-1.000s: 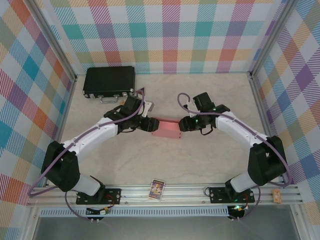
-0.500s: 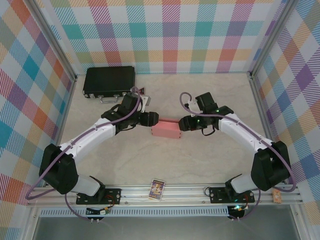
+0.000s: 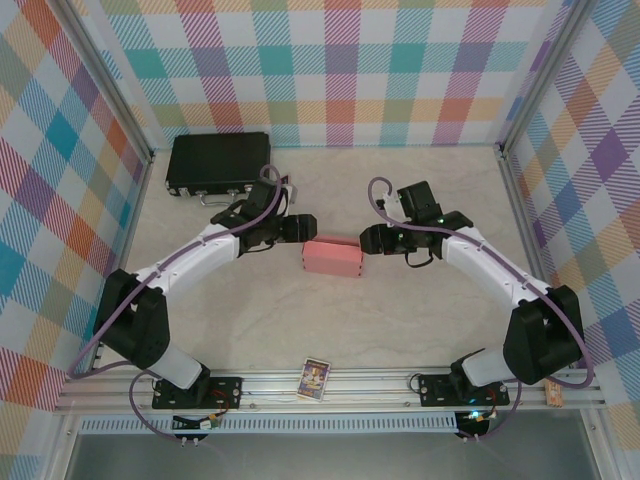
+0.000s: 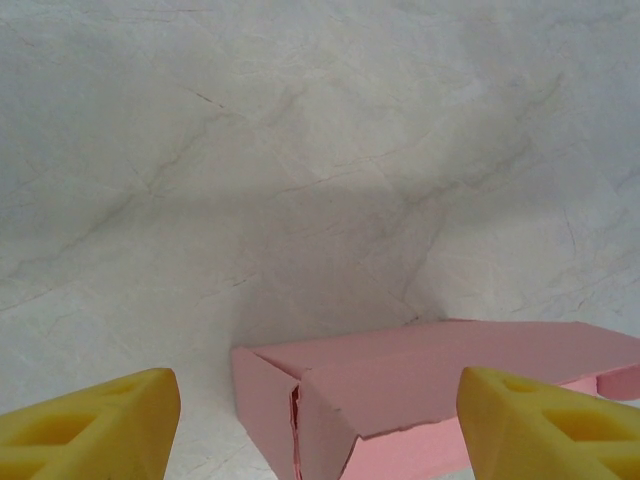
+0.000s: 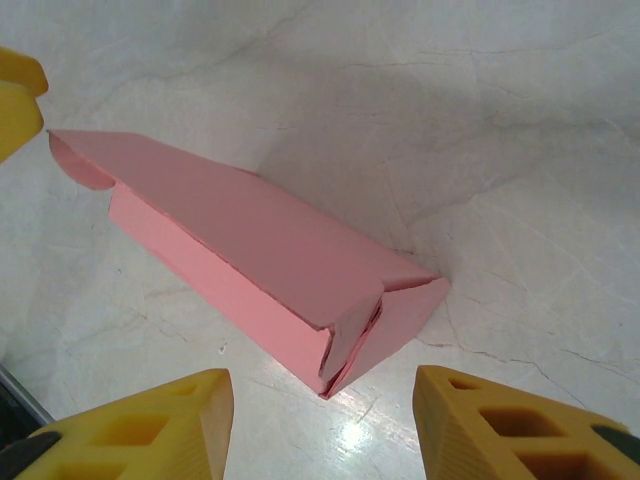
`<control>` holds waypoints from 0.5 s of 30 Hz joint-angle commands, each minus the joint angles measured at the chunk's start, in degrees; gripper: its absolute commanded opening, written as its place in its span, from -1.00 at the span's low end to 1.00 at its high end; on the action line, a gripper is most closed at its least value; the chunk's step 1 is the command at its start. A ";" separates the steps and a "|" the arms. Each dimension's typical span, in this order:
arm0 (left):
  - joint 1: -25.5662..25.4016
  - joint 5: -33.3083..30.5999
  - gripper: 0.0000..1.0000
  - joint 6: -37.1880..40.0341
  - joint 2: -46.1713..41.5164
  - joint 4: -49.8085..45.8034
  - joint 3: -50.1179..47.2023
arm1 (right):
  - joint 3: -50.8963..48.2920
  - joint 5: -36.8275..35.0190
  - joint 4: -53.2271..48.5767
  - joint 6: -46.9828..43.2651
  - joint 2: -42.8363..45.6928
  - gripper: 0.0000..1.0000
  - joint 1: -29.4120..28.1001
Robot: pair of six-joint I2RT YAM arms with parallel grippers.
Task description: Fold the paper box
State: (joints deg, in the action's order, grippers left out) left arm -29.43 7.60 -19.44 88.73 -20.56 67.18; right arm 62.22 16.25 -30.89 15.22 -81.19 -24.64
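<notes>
The lid is ajar with its flap gaping at the box's end (image 4: 298,428), so the robot's left gripper should narrow its fingers and press that end of the lid (image 4: 350,388) down.
The paper box (image 3: 332,258) is a small salmon-pink box with its lid not fully shut, lying on the marble table between the two arms. My left gripper (image 3: 301,229) is open just off the box's far left corner. In the left wrist view the box's end (image 4: 420,390), with its flap slightly ajar, lies between and beyond the yellow fingers (image 4: 95,420). My right gripper (image 3: 369,241) is open at the box's right end, apart from it. Seen from the right wrist, the box (image 5: 240,240) runs diagonally and its tucked end points at the gap between the right gripper's (image 5: 322,390) fingers.
A black hard case (image 3: 218,163) lies at the back left against the wall. A small printed card (image 3: 316,378) sits on the front aluminium rail (image 3: 400,385). Plaid walls enclose the table on three sides. A fingertip of the left gripper (image 5: 15,95) shows in the right wrist view.
My left gripper has pulled off the box's left end and moved toward the back. The box still lies at about the same angle on the table. The right gripper has backed off slightly.
</notes>
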 commanded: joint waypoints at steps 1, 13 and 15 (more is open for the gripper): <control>0.51 1.10 0.45 -2.35 1.32 1.22 2.34 | 2.69 -1.47 1.02 2.94 -1.31 0.04 0.34; 0.60 2.51 0.34 -4.04 3.96 0.35 3.44 | 4.65 -3.43 2.95 7.49 -4.18 0.02 0.37; 0.59 2.52 0.32 -4.16 4.34 -0.16 3.73 | 4.91 -3.84 3.38 8.26 -4.66 0.02 0.39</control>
State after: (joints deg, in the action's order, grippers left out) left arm -29.41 9.19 -22.81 92.31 -20.58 68.62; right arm 65.41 13.43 -28.88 21.28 -84.99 -24.64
